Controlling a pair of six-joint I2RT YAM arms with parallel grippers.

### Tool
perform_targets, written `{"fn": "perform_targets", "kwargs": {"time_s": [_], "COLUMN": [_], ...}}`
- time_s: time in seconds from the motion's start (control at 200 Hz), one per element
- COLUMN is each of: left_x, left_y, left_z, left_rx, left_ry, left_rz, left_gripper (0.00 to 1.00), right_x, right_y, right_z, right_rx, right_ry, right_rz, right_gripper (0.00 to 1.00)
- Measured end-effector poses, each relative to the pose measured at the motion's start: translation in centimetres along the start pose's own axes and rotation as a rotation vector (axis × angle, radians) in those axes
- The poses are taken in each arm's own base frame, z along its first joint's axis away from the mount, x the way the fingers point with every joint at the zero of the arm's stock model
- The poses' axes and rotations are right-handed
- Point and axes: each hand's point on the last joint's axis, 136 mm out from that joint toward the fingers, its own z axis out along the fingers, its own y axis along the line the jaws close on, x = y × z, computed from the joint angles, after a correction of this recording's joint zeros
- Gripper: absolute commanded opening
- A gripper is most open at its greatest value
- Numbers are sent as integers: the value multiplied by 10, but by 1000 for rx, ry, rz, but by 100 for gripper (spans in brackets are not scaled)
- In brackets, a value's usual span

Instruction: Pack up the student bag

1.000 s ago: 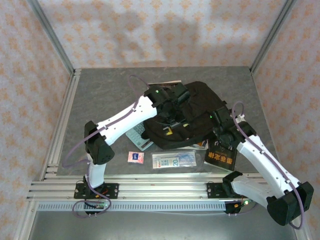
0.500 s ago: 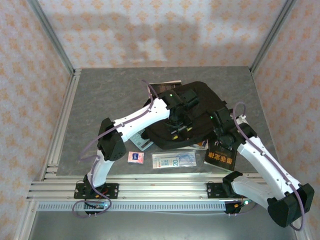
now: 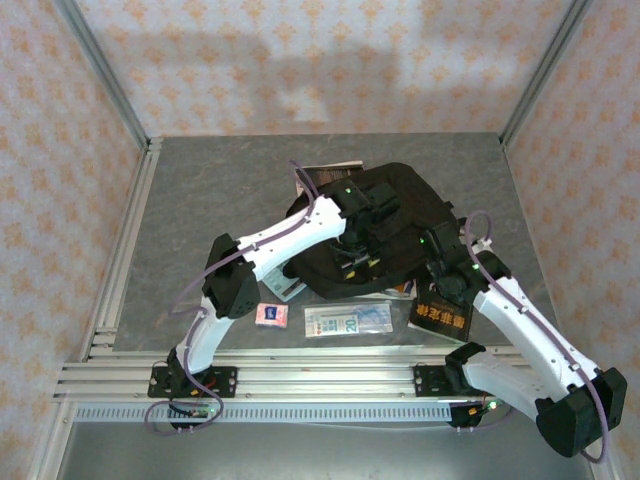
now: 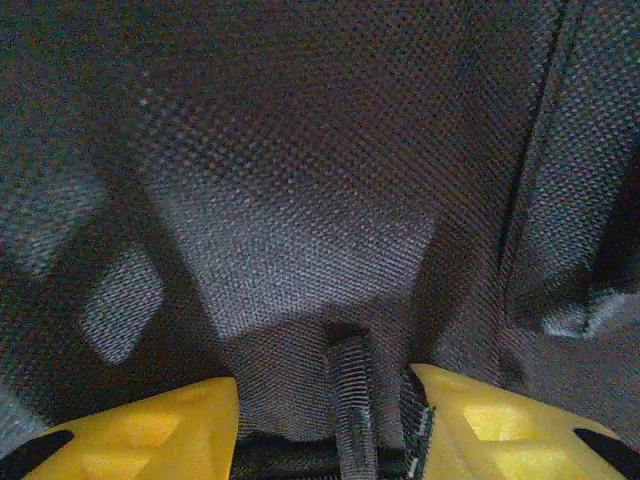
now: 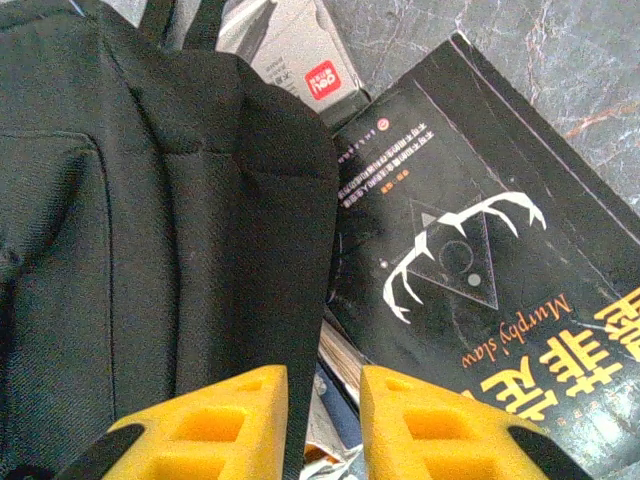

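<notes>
My right gripper is to pinch the bag's side edge (image 5: 298, 350) and help move the bag outward first, because the bag's front edge covers books (image 3: 400, 290) that must go inside.
The student bag (image 3: 395, 205), a big black backpack, lies flat in the middle of the table. My left gripper (image 3: 358, 256) is pressed down onto its front. In the left wrist view the yellow fingers (image 4: 150, 430) stand apart, so the left gripper (image 4: 325, 400) is open, with a bulge of bag fabric (image 4: 300, 210) and a webbing strap (image 4: 352, 400) between them. My right gripper (image 3: 436, 268) is at the bag's right edge. The right gripper (image 5: 323, 385) is open by a narrow gap; the bag's edge (image 5: 250, 200) lies against its left finger.
A black book (image 3: 440, 314) with yellow lettering lies right of the bag, partly under its edge. A white box (image 5: 290, 40) pokes out under the bag. A banknote-print pouch (image 3: 347, 320), a pink eraser (image 3: 271, 315) and a calculator (image 3: 281, 286) lie in front. Another book (image 3: 327, 171) sits behind.
My left arm has moved down onto the bag, and its jaws have narrowed around the fabric. The right gripper has dropped slightly at the bag's edge.
</notes>
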Motion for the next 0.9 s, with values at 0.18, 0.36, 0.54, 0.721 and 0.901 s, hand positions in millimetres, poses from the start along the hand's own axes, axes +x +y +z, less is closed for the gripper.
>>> {"fn": "perform_targets", "kwargs": {"time_s": [0.18,0.36,0.54,0.721,0.901], "left_x": [-1,-2,-3,-7,-7], "left_y": [0,-3,-5,-7,-7], "left_z": [8,10,9,6,2], "left_rx": [-19,-17,-12,-3,7], "left_ry": [1,1,-8,-29,-33], "left_rz": [19,45,63,65,65], "left_gripper": [32,9,0,0,0], "right_x": [4,8,9,21,46], "right_y": [0,2,3,12,31], "right_z": [3,5,3,-6,-9], "right_rx": [-5,-14,-28,-98,-189], "right_ry": [16,30,41,127,269], "right_rz": [6,9,9,-16,-45], "right_gripper": [25,24,28,52,66]}}
